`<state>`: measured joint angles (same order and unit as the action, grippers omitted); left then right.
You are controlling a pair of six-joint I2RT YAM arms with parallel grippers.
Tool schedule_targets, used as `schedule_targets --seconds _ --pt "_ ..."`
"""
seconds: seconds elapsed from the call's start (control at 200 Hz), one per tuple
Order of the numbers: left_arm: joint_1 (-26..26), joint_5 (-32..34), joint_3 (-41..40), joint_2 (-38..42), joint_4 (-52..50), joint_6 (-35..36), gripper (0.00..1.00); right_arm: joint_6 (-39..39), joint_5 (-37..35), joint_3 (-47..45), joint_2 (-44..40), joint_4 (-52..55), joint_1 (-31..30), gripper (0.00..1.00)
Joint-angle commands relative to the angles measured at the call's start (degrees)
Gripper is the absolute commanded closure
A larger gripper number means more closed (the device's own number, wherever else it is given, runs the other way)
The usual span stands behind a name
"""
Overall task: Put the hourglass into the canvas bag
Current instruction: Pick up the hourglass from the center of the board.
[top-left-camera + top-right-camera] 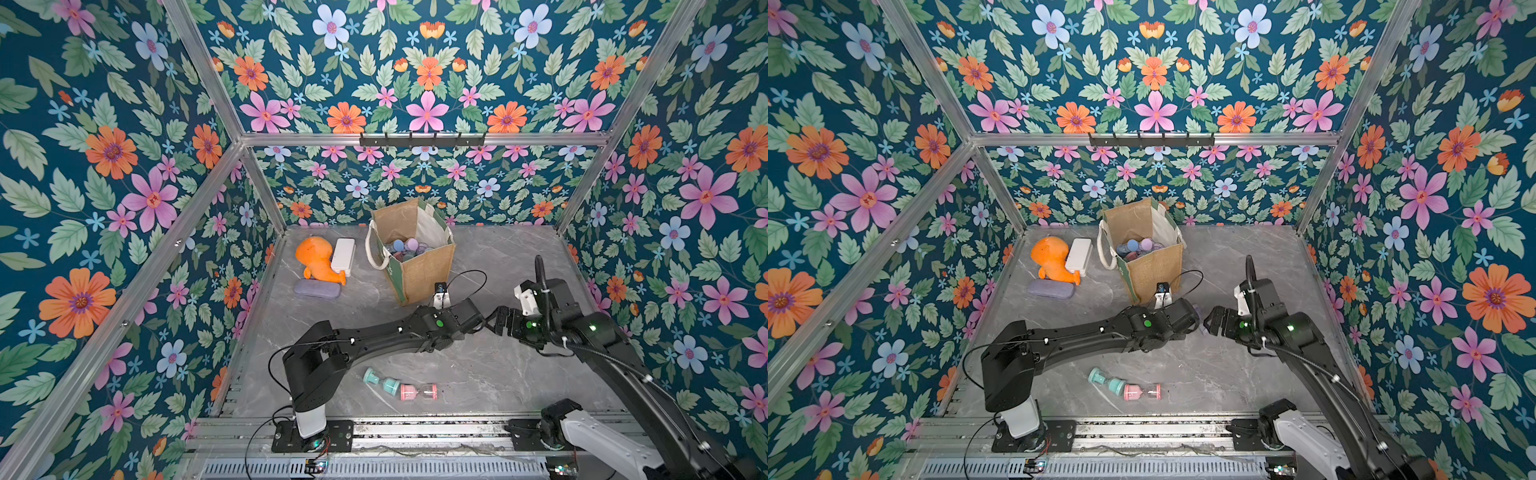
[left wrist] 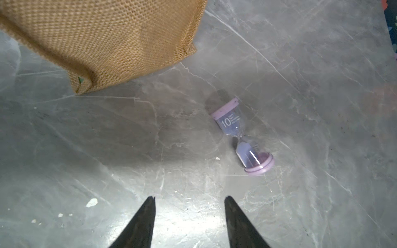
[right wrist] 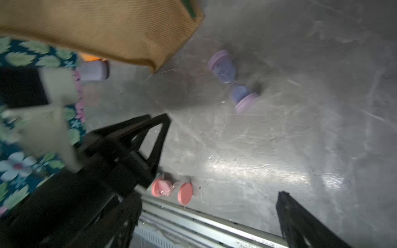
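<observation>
The purple hourglass [image 2: 239, 135] is on my right gripper's side of the canvas bag. My left gripper should back away and my right gripper should take the near cap [image 3: 246, 102].
A purple hourglass [image 2: 241, 136] lies on its side on the grey table, just ahead of my left gripper [image 2: 190, 197], whose fingers stand open with nothing between them. The right wrist view shows the same hourglass [image 3: 233, 81] beyond the left gripper's black fingers [image 3: 159, 122]. My right gripper [image 3: 206, 199] is wide open and empty. In both top views the two grippers [image 1: 484, 322] [image 1: 496, 320] nearly meet, right of the canvas bag [image 1: 428, 274]. The bag stands open with several hourglasses inside. A teal hourglass [image 1: 380, 381] and a pink hourglass [image 1: 419, 391] lie near the front edge.
An orange plush toy [image 1: 318, 259], a white box [image 1: 343, 255] and a purple case [image 1: 316, 289] lie left of the bag. Floral walls close in three sides. A metal rail [image 1: 415, 428] runs along the front, where both arm bases are mounted.
</observation>
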<state>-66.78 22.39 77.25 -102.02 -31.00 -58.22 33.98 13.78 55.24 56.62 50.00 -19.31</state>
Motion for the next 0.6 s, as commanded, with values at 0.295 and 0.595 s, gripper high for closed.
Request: schedule_targets --seconds 0.295,0.595 --pt "4.0 0.7 -10.1 8.0 5.7 1.6 0.44 -11.3 -3.7 3.7 21.8 -9.5 -1.5 0.03" --pt "7.0 -0.7 -15.8 12.6 8.4 0.0 0.43 -15.2 -8.1 9.2 39.9 -7.1 -6.3 0.12"
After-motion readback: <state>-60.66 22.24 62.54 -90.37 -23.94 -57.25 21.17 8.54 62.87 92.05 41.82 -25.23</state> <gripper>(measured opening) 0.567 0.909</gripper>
